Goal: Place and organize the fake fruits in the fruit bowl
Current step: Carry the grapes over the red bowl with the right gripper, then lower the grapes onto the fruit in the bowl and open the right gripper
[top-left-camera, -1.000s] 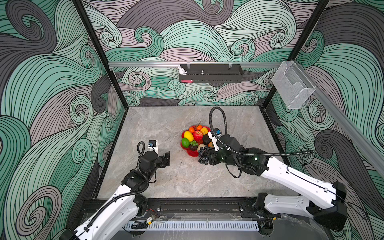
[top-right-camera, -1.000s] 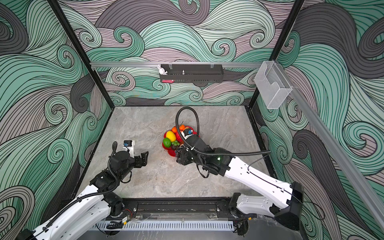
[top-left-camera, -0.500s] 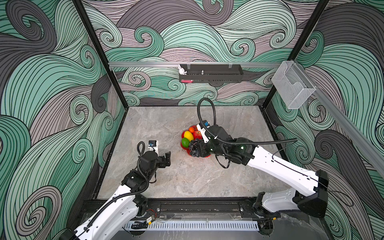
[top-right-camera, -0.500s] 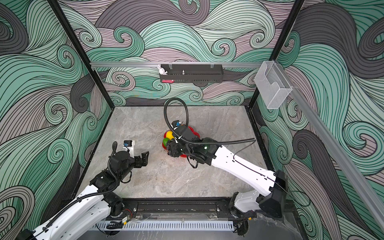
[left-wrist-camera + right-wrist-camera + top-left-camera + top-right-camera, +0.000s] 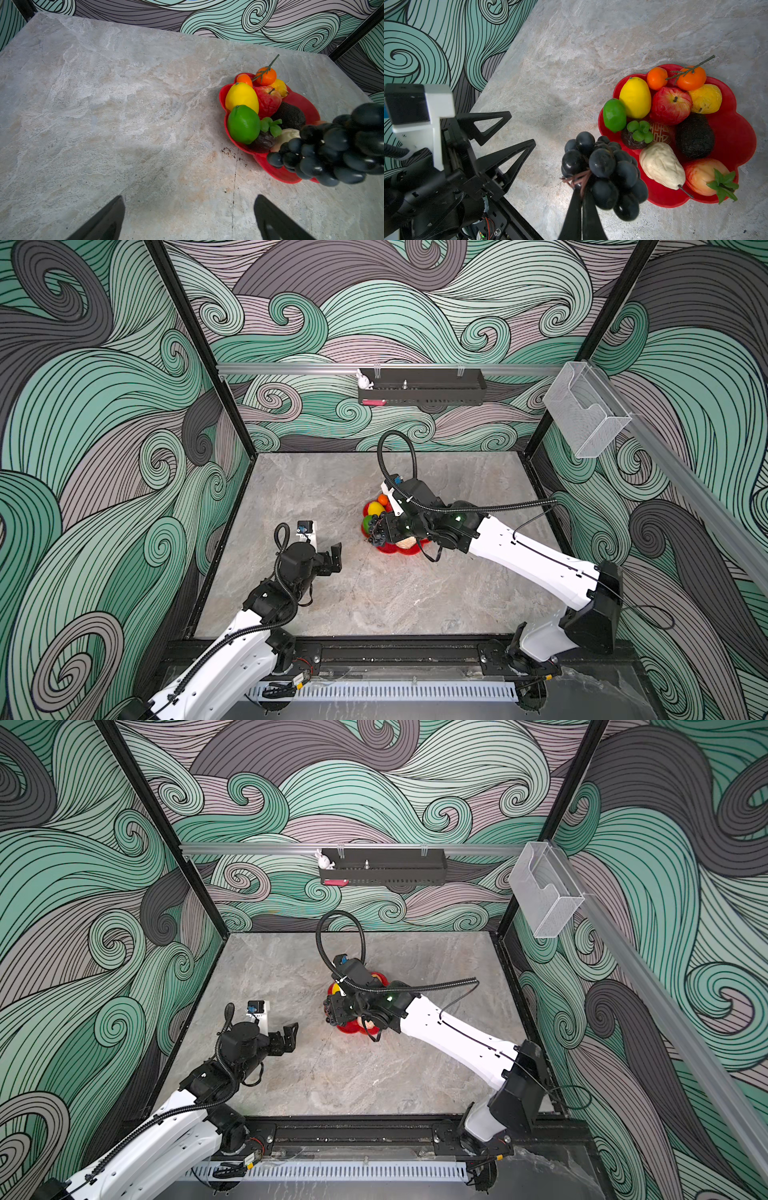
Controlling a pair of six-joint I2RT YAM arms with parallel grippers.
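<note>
The fruit bowl has open room [image 5: 654, 190] beside the cream fruit, so my right gripper should keep carrying the bunch of grapes there by its stem [image 5: 578, 178] until the bunch rests.
The red flower-shaped fruit bowl [image 5: 737, 135] [image 5: 388, 548] [image 5: 347, 1028] [image 5: 303, 104] sits mid-table. In it lie a lemon [image 5: 635, 97], a lime [image 5: 614, 115], an apple [image 5: 670, 106], a yellow pear [image 5: 705, 98], two oranges [image 5: 691, 78], an avocado [image 5: 694, 135], a cream lumpy fruit [image 5: 661, 165] and a peach [image 5: 704, 176]. My right gripper [image 5: 580, 187] [image 5: 384, 529] is shut on the stem of the dark grape bunch [image 5: 604, 166] [image 5: 336, 145], which hangs above the bowl's near-left rim. My left gripper [image 5: 189, 197] [image 5: 336, 558] [image 5: 291, 1036] stands open and empty over bare table, left of the bowl.
A black wall tray [image 5: 422, 391] with a white rabbit figure [image 5: 364, 380] hangs on the back rail. A silver wire-mesh holder [image 5: 582, 418] is fixed to the right wall. Dark crumbs [image 5: 228, 150] lie on the table beside the bowl.
The right arm has carried the grape bunch leftward and slightly back, from the bowl's near-right side to its left rim. The left arm has stayed in place.
</note>
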